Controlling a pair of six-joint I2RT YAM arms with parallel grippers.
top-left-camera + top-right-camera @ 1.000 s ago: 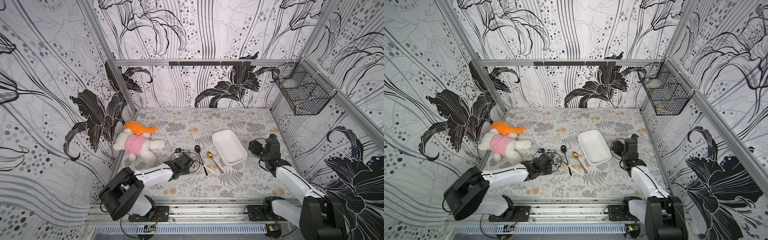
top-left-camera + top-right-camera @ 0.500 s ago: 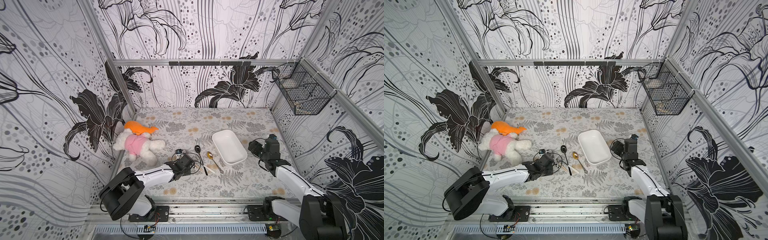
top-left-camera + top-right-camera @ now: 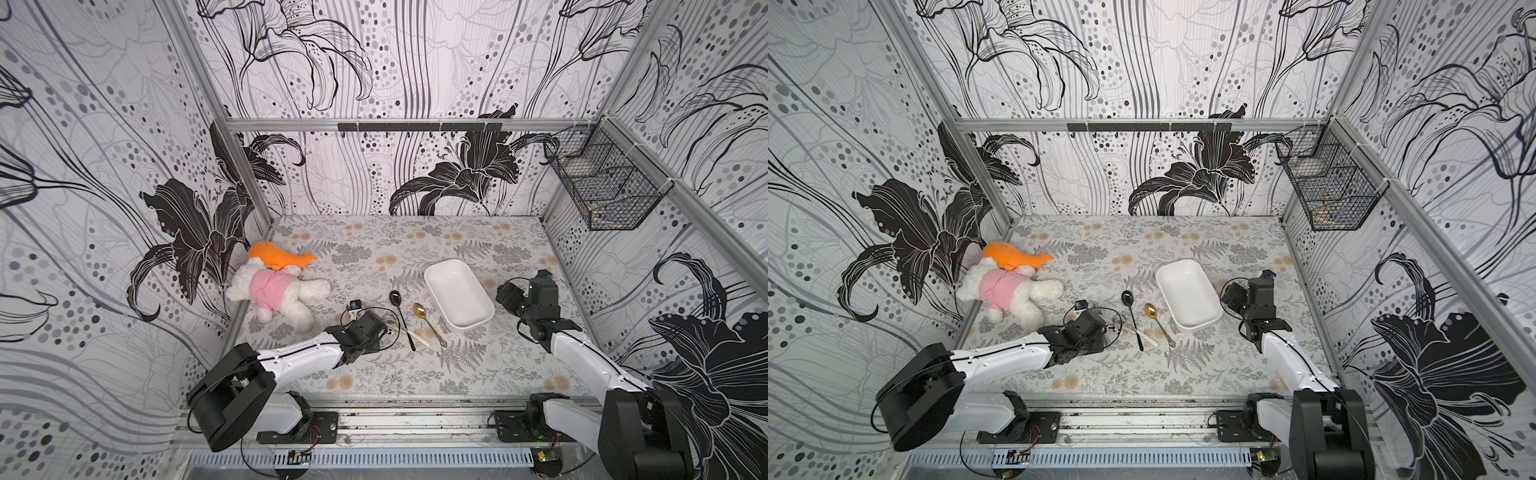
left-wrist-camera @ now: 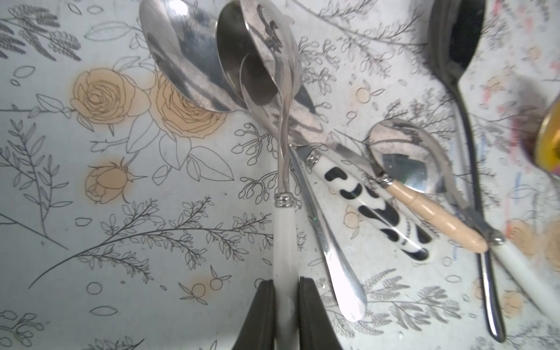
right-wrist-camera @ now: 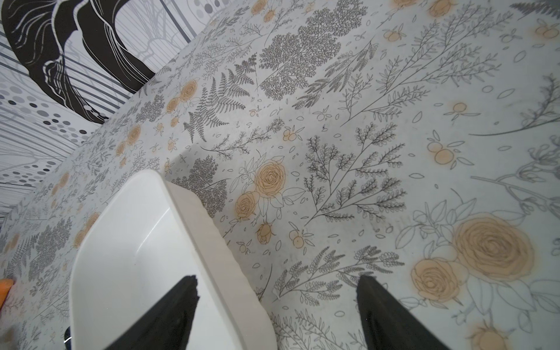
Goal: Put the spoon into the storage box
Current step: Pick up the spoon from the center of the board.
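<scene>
I should keep carrying the spoon to my right gripper (image 3: 509,297) until that grips its neck (image 4: 284,158), which is free because my left gripper holds the spoon by its white handle.
Several spoons lie in a heap on the flowered mat, left of the white storage box (image 3: 459,293) (image 3: 1187,293). In the left wrist view my left gripper (image 4: 286,283) is shut on the white handle of one steel spoon (image 4: 284,230), whose bowl rests among other steel bowls. In both top views that gripper (image 3: 380,326) sits low over the heap's left end. My right gripper (image 5: 277,283) (image 3: 505,295) stands open just right of the storage box. The box is empty.
Beside the held spoon lie a cow-patterned handle (image 4: 375,209), a wooden-handled spoon (image 4: 433,218), a plain steel one (image 4: 333,257), a black spoon (image 3: 395,297) and a gold spoon (image 3: 419,309). A plush toy (image 3: 274,286) lies at the left wall. A wire basket (image 3: 602,183) hangs on the right wall.
The left gripper's jaws have closed onto the white spoon handle. Both arms have stayed almost where they were, and the right gripper is unchanged.
</scene>
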